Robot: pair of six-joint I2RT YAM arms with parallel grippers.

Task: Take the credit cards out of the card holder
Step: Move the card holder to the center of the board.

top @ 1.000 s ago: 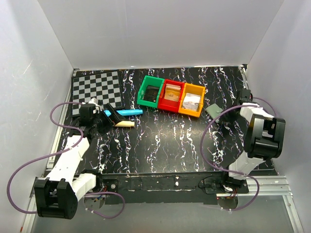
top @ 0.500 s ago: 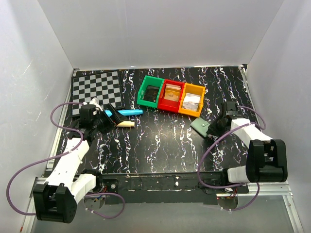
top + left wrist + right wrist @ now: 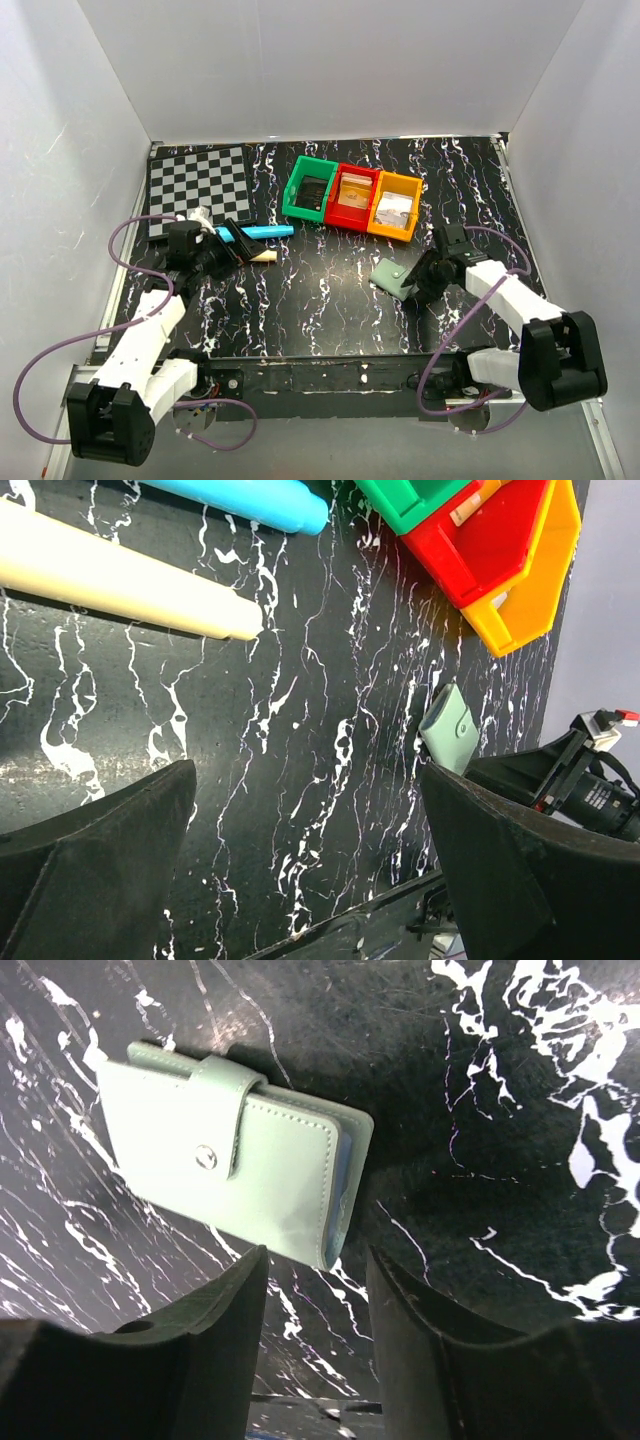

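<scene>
The card holder [image 3: 390,279] lies shut and far from my left gripper, so my right gripper should draw it toward the middle [image 3: 346,297], where my left gripper can steady it.
The card holder [image 3: 390,274] is a pale grey-green wallet, folded shut with its snap tab fastened. It lies on the black marbled table right of centre, and also shows in the left wrist view [image 3: 450,730]. In the right wrist view the card holder [image 3: 230,1160] has a thin blue edge at its near side. My right gripper [image 3: 315,1257] is open, its fingertips just short of that edge and not gripping it; from above, the right gripper [image 3: 418,283] sits just right of the holder. The credit cards are hidden. My left gripper [image 3: 222,252] is open at the far left with nothing between its fingers [image 3: 120,840].
Green [image 3: 310,187], red [image 3: 352,196] and orange [image 3: 394,206] bins stand in a row at the back, with items inside. A checkerboard [image 3: 198,180] lies at the back left. A blue cylinder [image 3: 265,231] and a cream cylinder [image 3: 262,256] lie beside the left gripper.
My right arm swung from the right rear towards the centre, and the card holder moved along with it. The left arm shifted only slightly.
</scene>
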